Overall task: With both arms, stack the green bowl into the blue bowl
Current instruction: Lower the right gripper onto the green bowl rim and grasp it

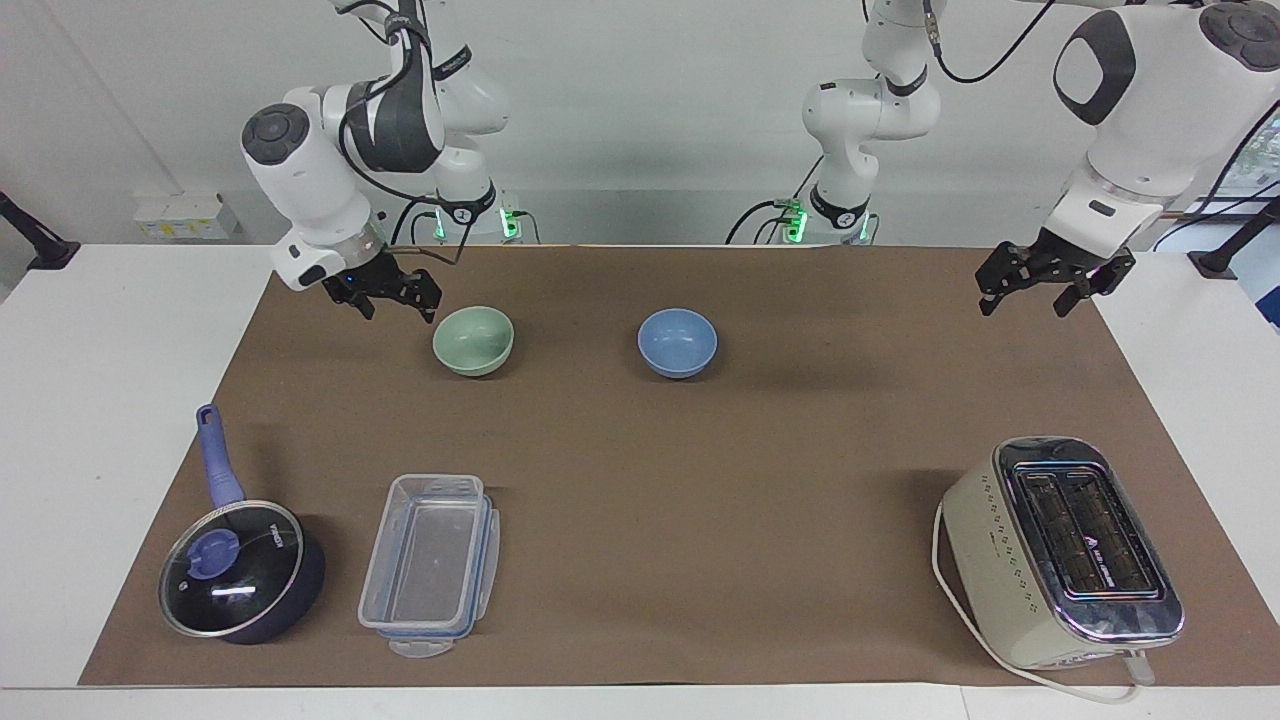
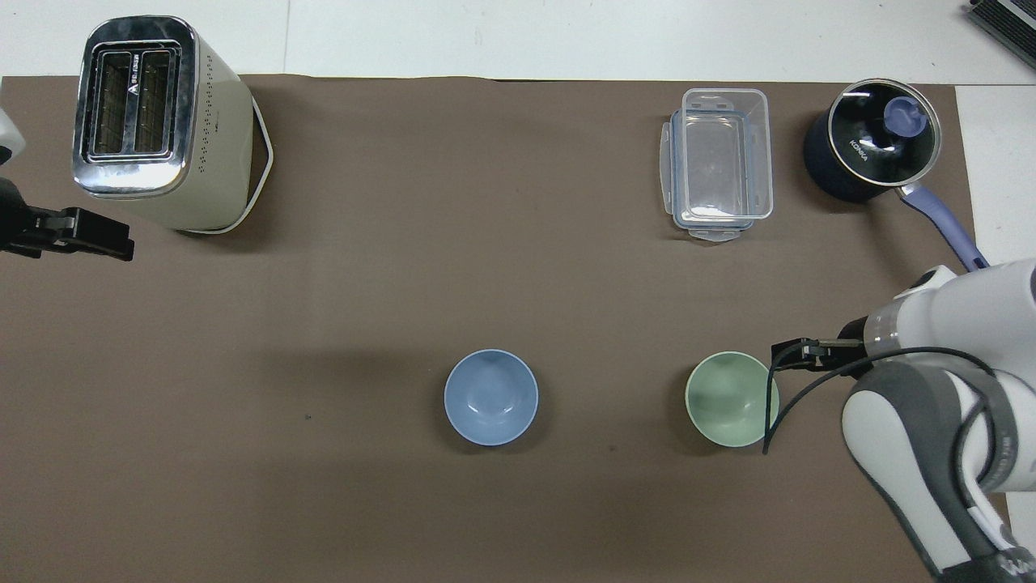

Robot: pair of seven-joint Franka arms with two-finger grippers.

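My gripper will stack the green bowl [image 2: 728,399], and the green bowl should hide the blue bowl from above, because the blue rim [image 2: 491,351] is about as wide as the green rim.
The green bowl [image 1: 473,340] [image 2: 731,398] sits upright and empty on the brown mat, toward the right arm's end. The blue bowl [image 1: 677,342] [image 2: 490,397] stands beside it near the middle of the table, also empty, with a gap between them. My right gripper [image 1: 398,311] [image 2: 789,355] hangs open just beside the green bowl's rim, low over the mat, touching nothing. My left gripper [image 1: 1022,307] [image 2: 112,243] is open and empty, raised over the mat's edge at the left arm's end, well apart from the blue bowl.
A cream toaster [image 1: 1065,550] [image 2: 154,121] stands farther from the robots at the left arm's end. A clear plastic container [image 1: 430,565] [image 2: 719,162] and a dark lidded saucepan [image 1: 240,570] [image 2: 870,150] with a blue handle sit farther out than the green bowl.
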